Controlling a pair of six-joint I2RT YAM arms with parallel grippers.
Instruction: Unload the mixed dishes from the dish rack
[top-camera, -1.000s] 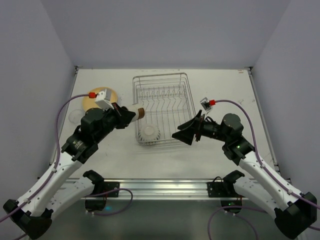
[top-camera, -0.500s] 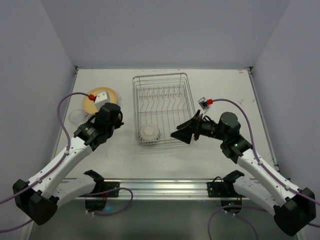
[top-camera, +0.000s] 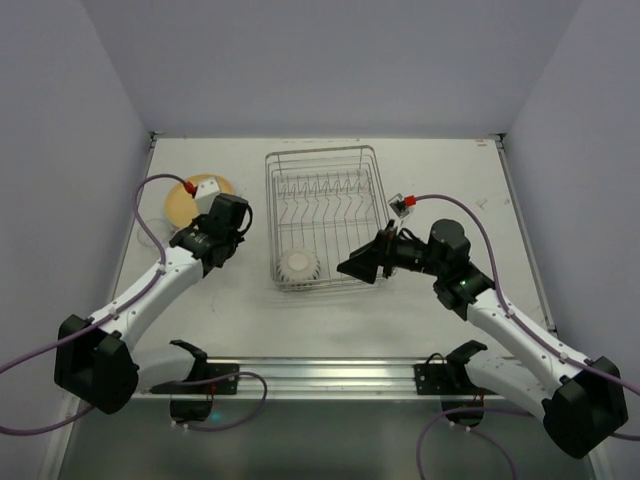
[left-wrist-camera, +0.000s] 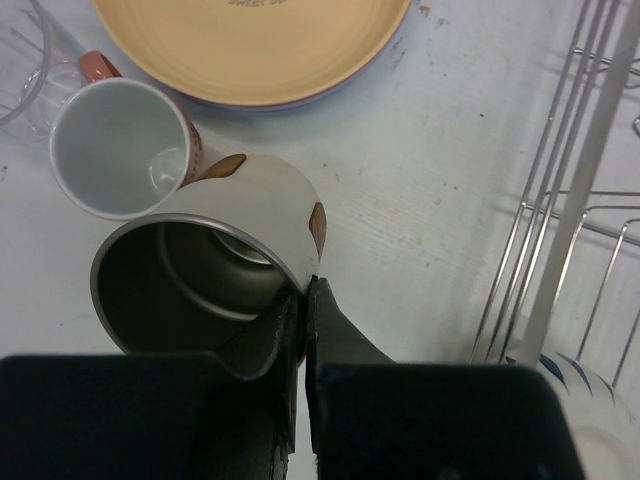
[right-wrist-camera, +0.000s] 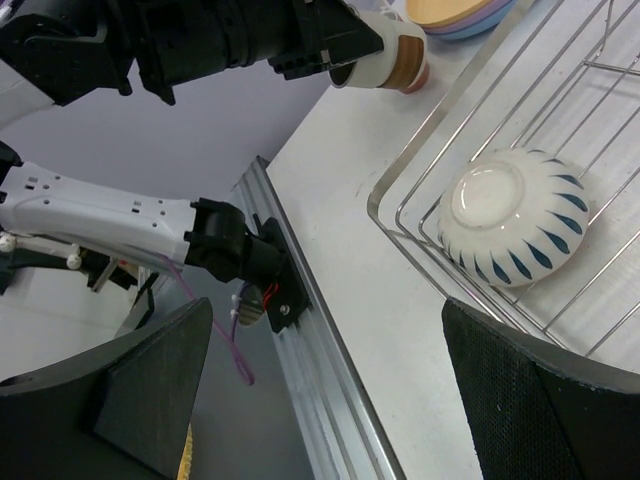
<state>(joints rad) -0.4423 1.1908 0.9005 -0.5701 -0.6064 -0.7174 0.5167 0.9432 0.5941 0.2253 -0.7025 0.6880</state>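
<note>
The white bowl is resting against the wire side in the corner of the rack. My right gripper should pull it toward the rack's middle before my left gripper reaches in.
My left gripper is shut on the rim of the brown-and-cream cup, low over the table left of the dish rack. The cup is beside a small pink mug, a clear glass and the yellow-orange plate. In the top view the left gripper hides the cup. A white bowl with painted blue leaf marks lies upside down in the rack's near left corner. My right gripper hangs open just right of the bowl, holding nothing.
The plate-slot prongs in the rack stand bare. The yellow plate tops a stack near the table's left edge. The rack's wire wall is close on the right of the left gripper. The metal rail runs along the near edge.
My left arm has carried the cup from the rack's left edge leftward and down to the spot beside the mug and plate. The right gripper has edged slightly left, still open.
</note>
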